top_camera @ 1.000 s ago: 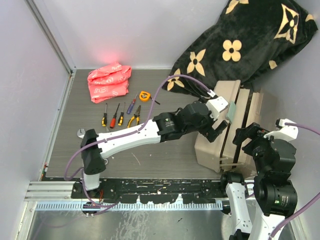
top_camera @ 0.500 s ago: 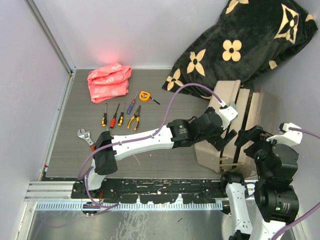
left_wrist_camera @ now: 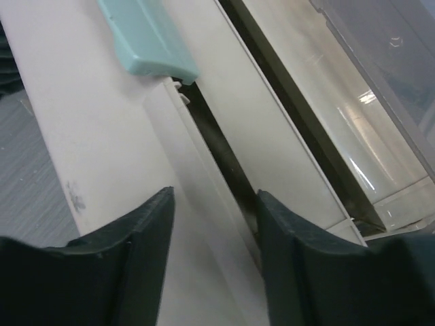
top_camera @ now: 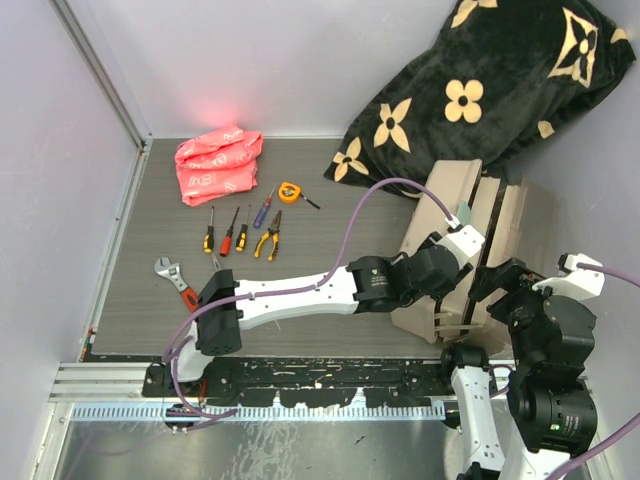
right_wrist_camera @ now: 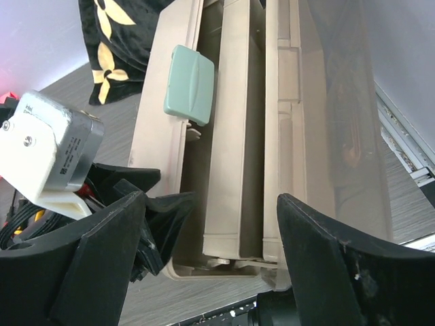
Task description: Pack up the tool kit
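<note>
The toolbox's beige side (left_wrist_camera: 197, 166) is at a slant across my left gripper's fingers, so next I get the gripper lined up, grip the side's rim (left_wrist_camera: 228, 204) squarely and pull the toolbox open.
The toolbox (top_camera: 450, 200) lies at the right, beige with a teal latch (right_wrist_camera: 189, 85) and a clear brown side (right_wrist_camera: 340, 122). My left gripper (top_camera: 445, 285) reaches across to its left wall, just nearer than the teal latch. In the left wrist view the gripper (left_wrist_camera: 214, 197) has one finger on each side of the box's beige left wall (left_wrist_camera: 102, 136), closed in on it. My right gripper (right_wrist_camera: 211, 198) hangs open above the box's near end, holding nothing. On the floor at the left lie the red wrench (top_camera: 177, 280), pliers (top_camera: 268, 236), screwdrivers (top_camera: 225, 232) and tape measure (top_camera: 289, 191).
A black flower-patterned blanket (top_camera: 490, 70) is heaped behind the toolbox at the back right. A pink bag (top_camera: 218, 163) lies at the back left. Grey walls close in the left and back sides. The rail with the arm bases (top_camera: 300, 375) runs along the near edge.
My left arm has moved down a little at the box's left wall, and its jaws have narrowed onto the wall. The wrench has come into view. The right arm barely moved.
</note>
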`<state>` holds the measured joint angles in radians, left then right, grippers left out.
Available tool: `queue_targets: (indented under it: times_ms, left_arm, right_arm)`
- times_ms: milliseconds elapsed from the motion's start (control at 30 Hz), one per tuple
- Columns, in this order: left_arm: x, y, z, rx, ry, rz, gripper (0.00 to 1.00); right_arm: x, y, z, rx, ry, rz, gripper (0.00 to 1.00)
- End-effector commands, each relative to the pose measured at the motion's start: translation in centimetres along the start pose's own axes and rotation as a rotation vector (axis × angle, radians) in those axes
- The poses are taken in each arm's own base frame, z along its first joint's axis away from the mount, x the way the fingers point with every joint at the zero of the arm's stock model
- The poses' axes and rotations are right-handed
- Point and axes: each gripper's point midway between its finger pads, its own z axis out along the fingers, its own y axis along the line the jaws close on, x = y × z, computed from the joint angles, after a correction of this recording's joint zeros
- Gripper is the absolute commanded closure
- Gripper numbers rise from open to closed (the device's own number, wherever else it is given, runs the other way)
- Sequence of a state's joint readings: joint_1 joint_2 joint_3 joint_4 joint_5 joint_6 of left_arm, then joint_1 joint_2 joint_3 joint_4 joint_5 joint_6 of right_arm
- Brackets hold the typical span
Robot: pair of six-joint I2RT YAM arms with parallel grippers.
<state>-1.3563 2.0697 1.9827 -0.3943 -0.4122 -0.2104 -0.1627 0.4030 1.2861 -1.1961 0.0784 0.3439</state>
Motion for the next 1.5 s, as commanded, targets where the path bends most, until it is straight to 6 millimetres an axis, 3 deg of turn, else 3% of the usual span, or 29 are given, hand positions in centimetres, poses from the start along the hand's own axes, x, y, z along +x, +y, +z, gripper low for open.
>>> queue_targets:
  times_ms: [0, 200, 400, 433, 467, 500, 533, 600, 667, 800, 900, 1033, 1133, 1200, 1467]
  left_arm:
    - [0.8, 4.2, 0.6, -0.190, 0.002, 0.074, 0.57]
    - [1.9, 5.8, 0.3, -0.271, 0.018, 0.099, 1.00]
    - [3.4, 6.5, 0.2, -0.298, 0.046, 0.128, 1.00]
    - [3.6, 6.5, 0.2, -0.298, 0.049, 0.133, 0.98]
    - [3.6, 6.5, 0.2, -0.296, 0.051, 0.138, 0.87]
    - [3.8, 6.4, 0.2, -0.287, 0.055, 0.145, 0.64]
    - [4.0, 6.3, 0.1, -0.281, 0.059, 0.154, 0.52]
    - [4.4, 6.0, 0.0, -0.275, 0.067, 0.179, 0.37]
    - [5.0, 5.8, -0.2, -0.272, 0.074, 0.194, 0.31]
    - [5.7, 5.1, -0.1, -0.274, 0.076, 0.236, 0.29]
    - [6.0, 5.4, 0.3, -0.302, 0.077, 0.256, 0.42]
    - [5.6, 5.7, 0.4, -0.332, 0.066, 0.268, 0.78]
    - [5.1, 6.1, 0.2, -0.357, 0.052, 0.265, 0.96]
    - [4.7, 6.5, -0.1, -0.375, 0.040, 0.263, 1.00]
    - [4.1, 8.2, -1.4, -0.429, 0.018, 0.220, 1.00]
  right_arm:
    - [-0.7, 0.1, -0.2, -0.006, -0.041, 0.012, 0.17]
    - [-0.4, -0.1, -0.4, -0.006, -0.041, 0.010, 0.17]
    - [-0.1, -0.4, -0.7, 0.001, -0.038, 0.005, 0.16]
    - [0.0, -0.5, -0.7, 0.002, -0.037, 0.005, 0.16]
    - [0.1, -0.6, -0.7, 0.003, -0.034, 0.004, 0.16]
    - [0.2, -0.6, -0.7, 0.004, -0.032, 0.004, 0.16]
    - [0.4, -0.7, -0.6, 0.005, -0.030, 0.004, 0.16]
    - [0.6, -0.8, -0.6, 0.006, -0.027, 0.006, 0.16]
    - [0.8, -0.8, -0.5, 0.004, -0.024, 0.009, 0.16]
    - [0.9, -0.8, -0.5, 0.001, -0.022, 0.011, 0.16]
    - [0.8, -0.9, -0.7, -0.002, -0.028, 0.011, 0.16]
    - [0.9, -1.2, -0.8, 0.004, -0.031, 0.012, 0.16]
    - [0.9, -1.3, -0.8, -0.001, -0.030, 0.022, 0.16]
    - [1.0, -1.2, -0.8, -0.011, -0.025, 0.024, 0.16]
    - [1.3, -1.7, -0.6, 0.007, -0.022, 0.022, 0.16]
